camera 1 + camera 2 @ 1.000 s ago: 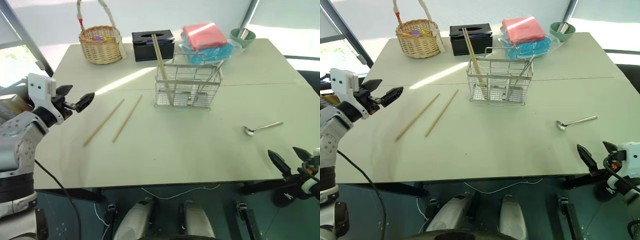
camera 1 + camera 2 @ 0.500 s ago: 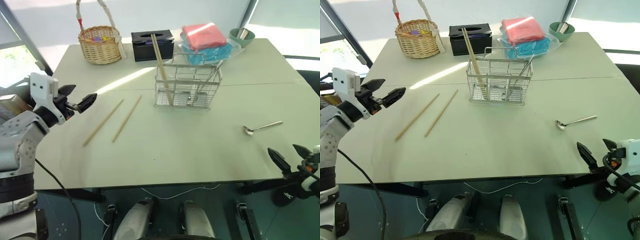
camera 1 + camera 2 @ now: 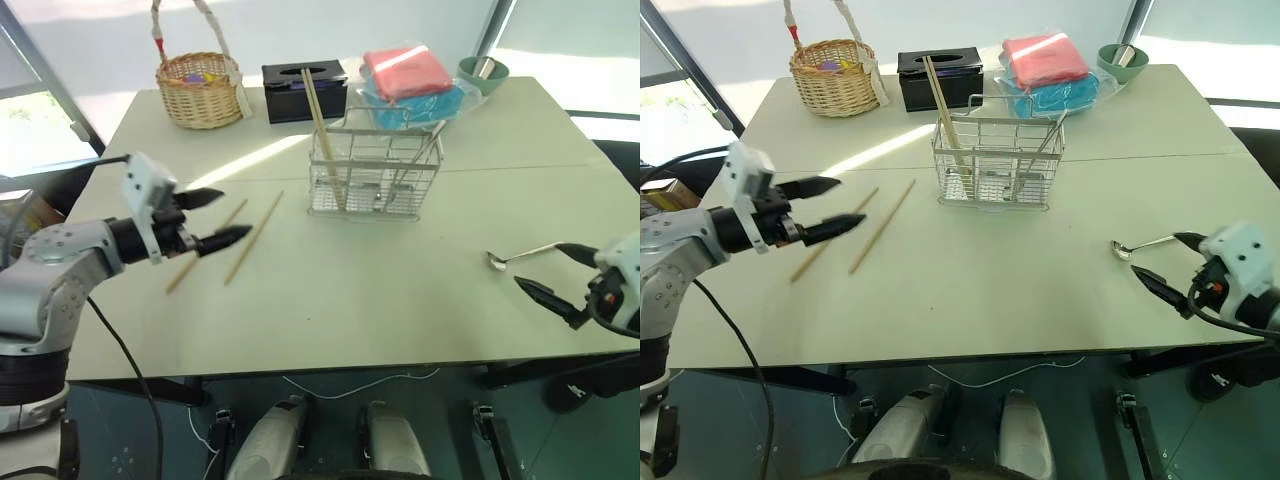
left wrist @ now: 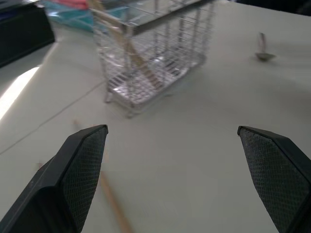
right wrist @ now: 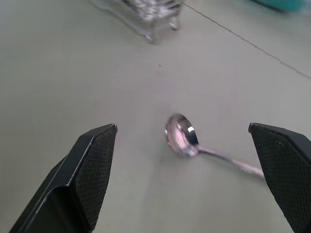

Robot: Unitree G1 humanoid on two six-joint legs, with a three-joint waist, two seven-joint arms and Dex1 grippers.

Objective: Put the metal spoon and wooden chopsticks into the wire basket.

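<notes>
I should turn my right gripper around to line up with the spoon [image 3: 522, 254] before I close it, because the metal spoon's handle [image 5: 232, 161] lies at a slant across my right gripper's opening toward one finger.
Two wooden chopsticks [image 3: 270, 212] lie side by side on the table's left half. My left gripper [image 3: 235, 213] hovers open just over them, and one finger crosses the left stick [image 3: 185, 272]. The wire basket [image 3: 375, 170] stands at mid-table, with another pair of chopsticks [image 3: 320, 110] and some cutlery leaning inside. The metal spoon [image 3: 520, 255] lies flat on the table's right half, well back from the front edge. My right gripper [image 3: 538, 265] is open, one finger on each side of the spoon and apart from it. The right wrist view shows the spoon's bowl [image 5: 182, 138] between the fingers [image 5: 87, 174].
Along the far edge stand a wicker basket [image 3: 200, 85] with a tall handle, a black tissue box [image 3: 305, 90], pink and blue packs [image 3: 415, 80] and a green bowl [image 3: 485, 72]. The table's front edge [image 3: 330, 365] runs in front of both grippers.
My left gripper swung right, from over the table's left side to over the two chopsticks. My right gripper rose from near the front edge to the spoon and rolled.
</notes>
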